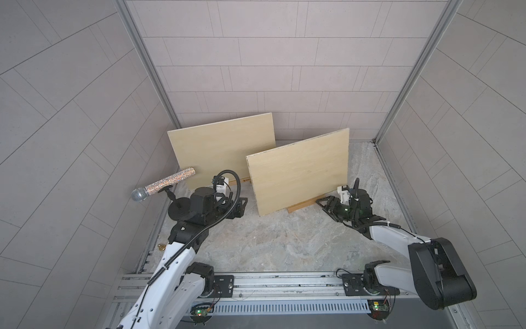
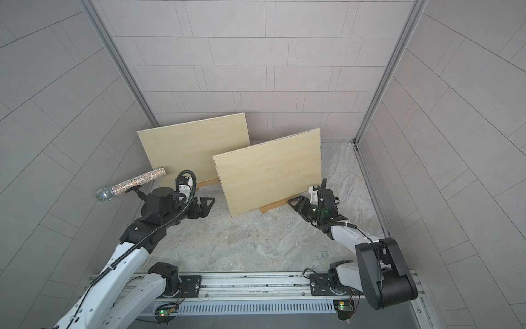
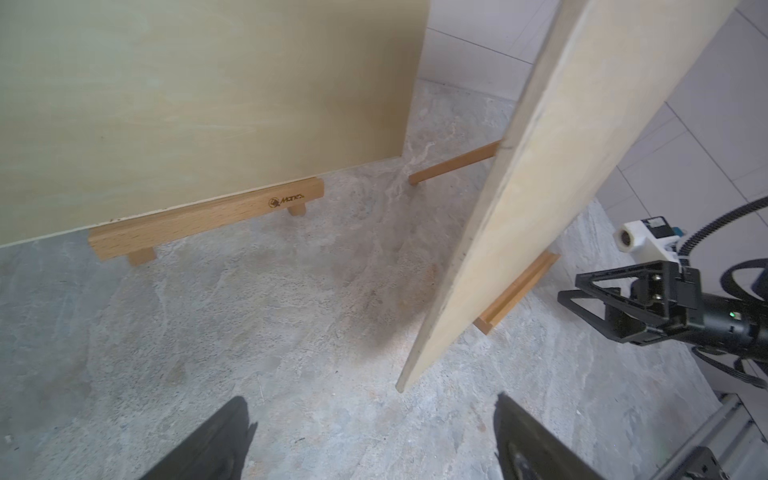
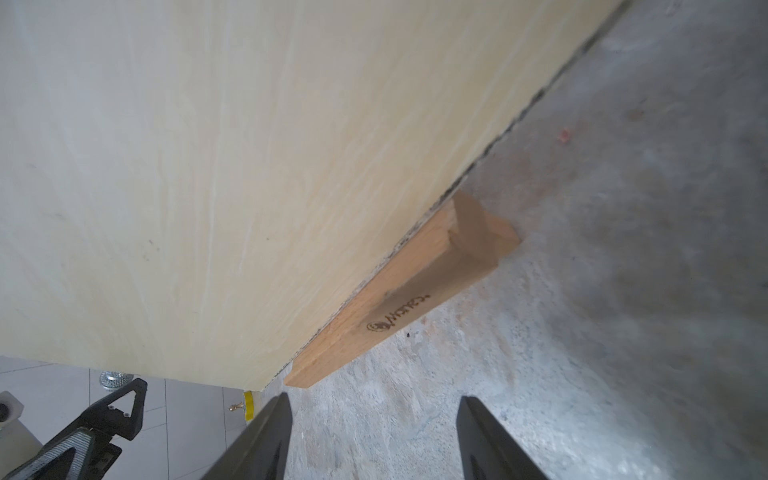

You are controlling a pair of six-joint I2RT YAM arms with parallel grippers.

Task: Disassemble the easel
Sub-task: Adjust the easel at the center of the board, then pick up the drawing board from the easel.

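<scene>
The near board sits on its easel's ledge and covers the easel's frame, so the robot's left gripper should grab the board by its free side edge before taking the easel apart.
Two wooden easels each carry a pale plywood board. The near board rests on its easel's ledge. The far board leans on a second ledge by the back wall. My right gripper is open and empty, just right of the near ledge's end. My left gripper is open wide over bare table, left of the near board's lower corner.
A glittery microphone on a black stand juts out at the left wall beside my left arm. A small brass item lies by the left rail. A rear easel leg shows behind the near board. Walls enclose three sides.
</scene>
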